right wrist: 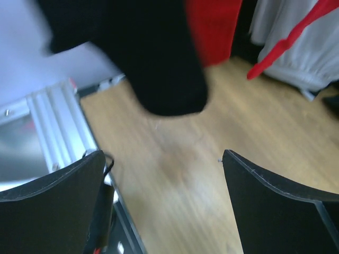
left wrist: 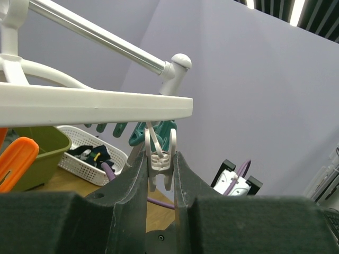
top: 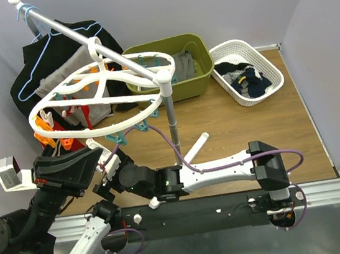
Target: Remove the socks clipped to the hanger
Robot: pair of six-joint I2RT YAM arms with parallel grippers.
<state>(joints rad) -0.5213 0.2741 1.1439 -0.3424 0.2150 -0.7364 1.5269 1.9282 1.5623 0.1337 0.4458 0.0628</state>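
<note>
The black sock [right wrist: 161, 71] will stay on the hanger when I pull it with my right gripper, because my left gripper is closed on a white peg and the sock hangs from an orange one.
The white oval hanger [top: 100, 98] hangs from a rail, with orange and teal pegs along its rim. A red sock hangs under its left side, with a larger grey garment behind. My left gripper [left wrist: 160, 159] reaches up from below and is shut on a white peg [left wrist: 160, 165] that dangles from the hanger's rim [left wrist: 95, 108] beside teal pegs. My right gripper [right wrist: 163, 159] is open wide above the wooden table. A black sock [right wrist: 159, 69] hangs just ahead of it, untouched, with a red sock [right wrist: 212, 26] behind. Both grippers meet near the hanger's front edge [top: 106, 166].
A green bin [top: 175, 70] and a white basket [top: 247, 73] with dark socks in it stand at the back. A black garment on a blue wire hanger [top: 42, 62] hangs at back left. The rail's upright pole [top: 173, 126] stands mid-table. A metal rail [right wrist: 53, 121] edges the table.
</note>
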